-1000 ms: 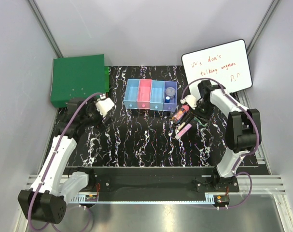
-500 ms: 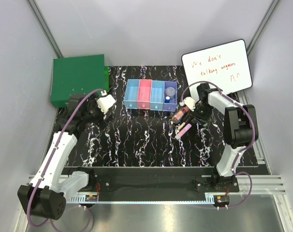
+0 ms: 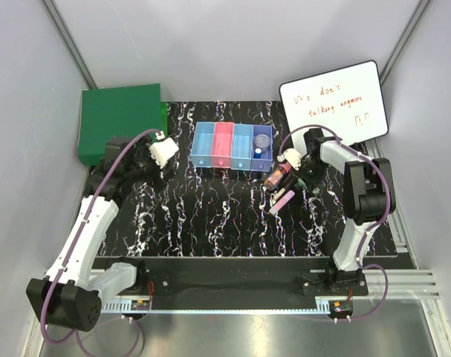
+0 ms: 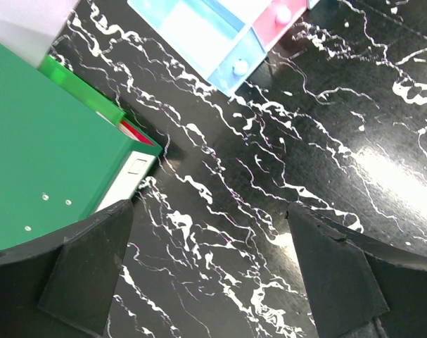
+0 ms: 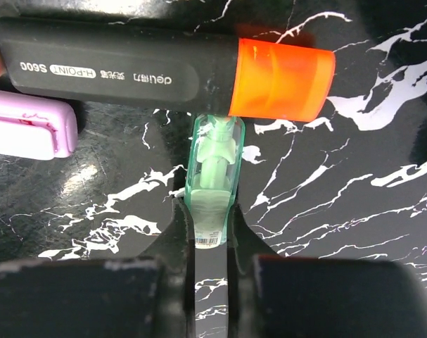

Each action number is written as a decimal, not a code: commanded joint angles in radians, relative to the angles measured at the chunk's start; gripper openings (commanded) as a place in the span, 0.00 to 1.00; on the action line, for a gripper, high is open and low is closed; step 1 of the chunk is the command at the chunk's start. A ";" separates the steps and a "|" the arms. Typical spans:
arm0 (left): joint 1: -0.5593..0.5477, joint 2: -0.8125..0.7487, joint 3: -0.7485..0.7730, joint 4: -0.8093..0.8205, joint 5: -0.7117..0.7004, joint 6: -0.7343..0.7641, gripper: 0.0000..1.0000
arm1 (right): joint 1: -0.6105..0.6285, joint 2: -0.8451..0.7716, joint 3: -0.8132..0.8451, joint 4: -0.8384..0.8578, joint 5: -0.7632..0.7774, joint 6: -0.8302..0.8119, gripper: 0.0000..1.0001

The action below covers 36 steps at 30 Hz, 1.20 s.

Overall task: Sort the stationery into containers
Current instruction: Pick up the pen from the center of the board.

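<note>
The green stick's far end (image 5: 219, 137) is sticking out of my right gripper, so my left gripper should go toward that end next until it can close there.
My right gripper (image 5: 212, 220) is shut on the green stick (image 5: 213, 179), low over the mat. Its far end touches a dark marker with an orange cap (image 5: 171, 69). A pink marker (image 5: 30, 132) lies at the left. In the top view the right gripper (image 3: 299, 175) sits beside the orange-capped dark marker (image 3: 277, 175) and pink marker (image 3: 282, 199). The four joined bins (image 3: 232, 146) stand mid-table; the purple one holds the grey-purple disc (image 3: 262, 139) and a small blue piece (image 3: 260, 151). My left gripper (image 4: 213, 260) is open and empty over the mat, near the bins (image 4: 227, 42).
A large green box (image 3: 117, 123) lies at the back left, its corner close to my left gripper (image 3: 157, 165); it also shows in the left wrist view (image 4: 51, 148). A white writing board (image 3: 333, 100) with red handwriting leans at the back right, behind the right arm.
My left gripper has moved slightly toward the back and the green box. My right gripper has shifted a little left, staying among the stationery.
</note>
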 commanded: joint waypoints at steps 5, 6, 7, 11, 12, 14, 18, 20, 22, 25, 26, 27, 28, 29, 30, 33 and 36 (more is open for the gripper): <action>-0.016 0.001 0.068 0.025 0.015 -0.013 0.94 | -0.009 -0.072 -0.081 0.052 -0.022 -0.002 0.00; -0.016 0.000 0.069 0.024 0.026 -0.014 0.93 | -0.010 -0.093 -0.087 0.051 -0.024 -0.004 0.00; -0.016 -0.001 0.068 0.024 0.032 -0.017 0.90 | -0.010 -0.141 -0.104 0.049 -0.022 -0.011 0.00; -0.019 -0.002 0.063 0.024 0.093 -0.043 0.90 | -0.010 -0.271 -0.141 0.046 -0.019 -0.054 0.00; -0.019 0.001 0.064 0.025 0.121 -0.063 0.91 | -0.010 -0.320 -0.147 0.046 -0.022 -0.059 0.00; -0.023 0.016 0.078 0.025 0.144 -0.086 0.91 | -0.011 -0.371 -0.161 0.048 -0.036 -0.070 0.00; -0.028 0.053 0.106 0.044 0.197 -0.160 0.91 | -0.009 -0.504 -0.170 0.080 -0.065 -0.074 0.00; -0.034 0.081 0.120 0.071 0.216 -0.192 0.89 | -0.005 -0.543 -0.174 0.106 -0.085 -0.093 0.00; -0.039 0.123 0.133 0.094 0.260 -0.243 0.87 | 0.012 -0.601 -0.191 0.152 -0.084 -0.128 0.00; -0.063 0.202 0.176 0.119 0.319 -0.312 0.87 | 0.062 -0.682 -0.225 0.235 -0.096 -0.194 0.00; -0.081 0.225 0.204 0.125 0.348 -0.325 0.86 | 0.078 -0.699 -0.231 0.252 -0.099 -0.209 0.00; -0.095 0.246 0.218 0.133 0.357 -0.356 0.85 | 0.101 -0.724 -0.240 0.267 -0.099 -0.241 0.00; -0.108 0.291 0.233 0.156 0.365 -0.375 0.85 | 0.146 -0.735 -0.245 0.301 -0.091 -0.255 0.00; -0.136 0.312 0.248 0.168 0.374 -0.396 0.84 | 0.174 -0.741 -0.251 0.325 -0.082 -0.260 0.00; -0.150 0.335 0.280 0.180 0.382 -0.437 0.83 | 0.200 -0.742 -0.248 0.348 -0.070 -0.255 0.00; -0.212 0.420 0.354 0.231 0.385 -0.511 0.82 | 0.289 -0.704 -0.199 0.385 -0.033 -0.228 0.00; -0.272 0.486 0.396 0.263 0.376 -0.549 0.82 | 0.351 -0.645 -0.121 0.390 -0.001 -0.200 0.00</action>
